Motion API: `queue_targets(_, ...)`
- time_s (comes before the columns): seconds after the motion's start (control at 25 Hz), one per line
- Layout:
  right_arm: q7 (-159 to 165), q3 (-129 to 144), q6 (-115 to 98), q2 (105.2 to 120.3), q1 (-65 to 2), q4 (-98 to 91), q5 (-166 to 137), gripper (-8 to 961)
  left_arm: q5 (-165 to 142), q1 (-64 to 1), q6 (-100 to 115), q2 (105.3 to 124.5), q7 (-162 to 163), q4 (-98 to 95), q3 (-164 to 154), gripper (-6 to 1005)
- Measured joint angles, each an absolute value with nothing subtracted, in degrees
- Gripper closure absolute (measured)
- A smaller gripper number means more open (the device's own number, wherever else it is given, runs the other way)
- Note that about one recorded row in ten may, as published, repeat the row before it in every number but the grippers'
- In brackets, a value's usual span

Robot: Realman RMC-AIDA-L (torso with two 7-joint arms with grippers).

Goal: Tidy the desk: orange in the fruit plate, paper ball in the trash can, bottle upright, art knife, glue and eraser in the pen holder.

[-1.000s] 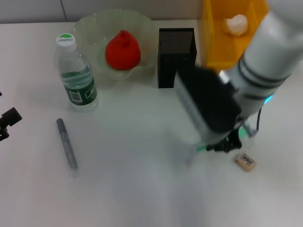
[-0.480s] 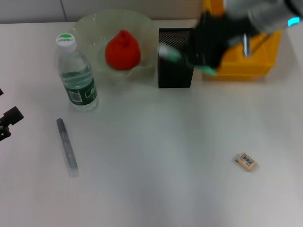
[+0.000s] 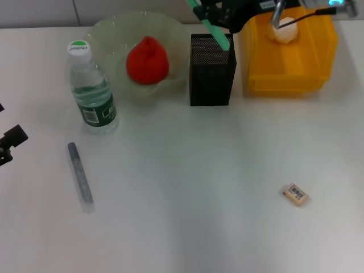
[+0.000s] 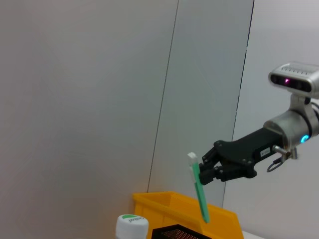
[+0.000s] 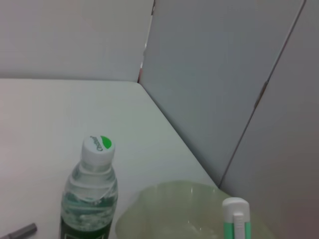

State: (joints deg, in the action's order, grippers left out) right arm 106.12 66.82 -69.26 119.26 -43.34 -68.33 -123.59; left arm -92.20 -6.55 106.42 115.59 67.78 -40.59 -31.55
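I keep lowering the art knife with my right gripper, as the art knife's lower end (image 3: 224,44) points down over the pen holder's opening (image 3: 206,51), until that end is inside.
My right gripper (image 3: 211,12) is shut on the art knife, a green stick with a white cap. It holds the stick tilted, lower end over the black mesh pen holder (image 3: 211,74). The left wrist view shows the same right gripper (image 4: 209,168) and art knife from the side. The orange (image 3: 147,60) lies in the fruit plate (image 3: 108,31). The bottle (image 3: 91,91) stands upright. The paper ball (image 3: 283,29) is in the yellow trash can (image 3: 290,71). The grey glue and the eraser (image 3: 296,194) lie on the desk. My left gripper (image 3: 8,145) is parked at the left edge.
The pen holder stands between the fruit plate and the trash can at the back of the white desk (image 3: 187,170). In the right wrist view the bottle (image 5: 92,186), fruit plate rim (image 5: 164,194) and art knife cap (image 5: 234,209) show.
My right gripper rose from the desk beside the eraser with the art knife and carried it back and left to above the pen holder. The left arm stayed still.
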Motion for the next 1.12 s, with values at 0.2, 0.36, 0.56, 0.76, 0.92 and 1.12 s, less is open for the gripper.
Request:
queue_targets(0.2, 101.9, 66.8, -65.1, 119.24, -43.7, -61.9, -120.4, 798, -92.2, -6.6, 106.4, 115.5, 67.9, -40.5, -31.5, 185)
queue_targets(0.36, 98.7, 66.8, -62.7, 119.24, -43.4, -58.5, -117.4, 798, -92.2, -6.6, 106.4, 115.41, 67.8, -40.3, -31.6, 185)
queue_targets(0.56, 94.6, 66.5, -60.1, 119.26, -43.0, -54.1, -113.7, 798, -92.2, -6.6, 106.3, 115.41, 67.7, -40.2, -31.9, 186)
queue_targets(0.76, 92.1, 66.5, -57.6, 119.33, -42.6, -50.4, -112.7, 797, -92.2, -6.6, 105.9, 115.52, 67.7, -40.2, -32.0, 186)
queue_targets(0.92, 89.8, 66.4, -57.0, 119.27, -42.2, -48.1, -110.9, 797, -92.3, -6.7, 105.8, 115.54, 67.5, -40.3, -32.1, 186)
queue_targets(1.12, 89.4, 66.4, -56.7, 119.22, -40.9, -47.7, -110.2, 756, -92.3, -6.8, 105.7, 115.56, 67.1, -40.3, -32.1, 186)
